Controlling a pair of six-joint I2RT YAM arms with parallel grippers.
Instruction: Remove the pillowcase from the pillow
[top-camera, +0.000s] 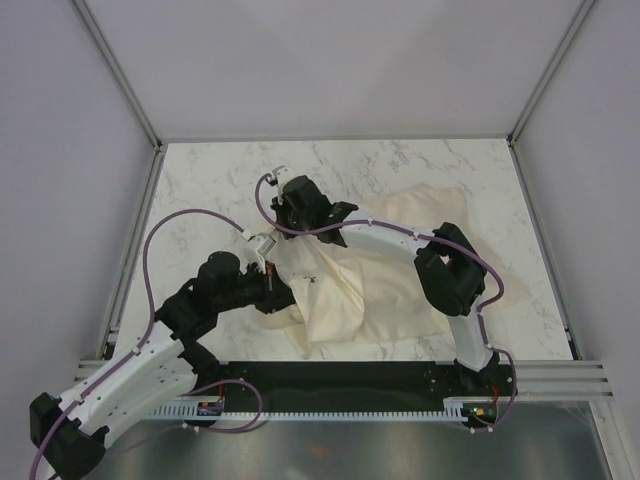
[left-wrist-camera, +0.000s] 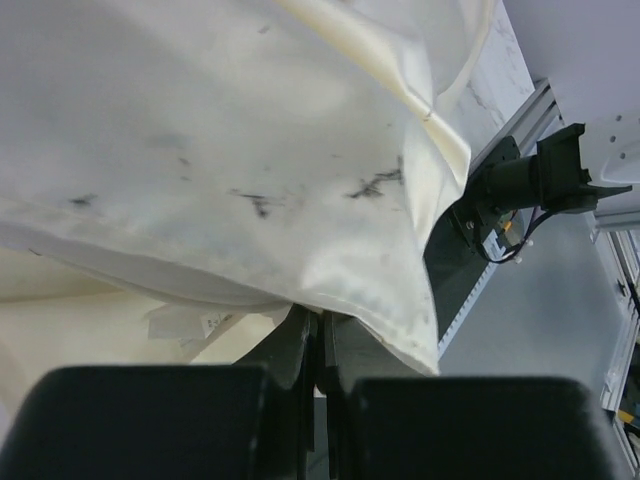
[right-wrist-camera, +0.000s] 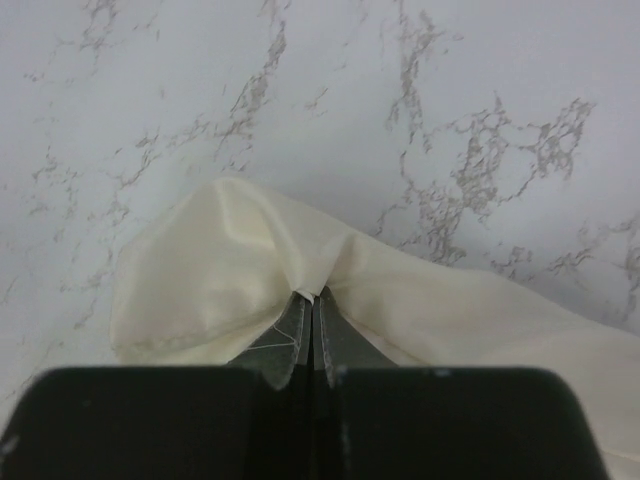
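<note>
Next, my right gripper pulls the marked flap (top-camera: 328, 308) to the side while my left gripper keeps holding on, because the pillowcase's seamed edge (left-wrist-camera: 345, 309) hangs over my left gripper's fingers.
The pillowcase (top-camera: 335, 300) is a pale, limp sack with small dark marks, bunched at mid-table. To its right more cream cloth lies spread flat. My left gripper (top-camera: 272, 287) is at the pillowcase's near left end. In the left wrist view its jaws (left-wrist-camera: 322, 315) are shut under the marked pillowcase (left-wrist-camera: 250, 150), whose seamed edge hides the tips. A creamier layer with a small label (left-wrist-camera: 215, 322) shows beneath. My right gripper (top-camera: 281, 225) is just beyond the left one. In its wrist view it (right-wrist-camera: 312, 297) is shut on a gathered pinch of thin pillowcase (right-wrist-camera: 220, 270).
The marble table (top-camera: 200, 190) is walled in by pale panels on three sides. A metal rail (top-camera: 560, 375) and black base plate run along the near edge. The right arm's elbow (top-camera: 450, 275) hangs over the cloth. Bare marble (right-wrist-camera: 450, 100) lies beyond the right gripper.
</note>
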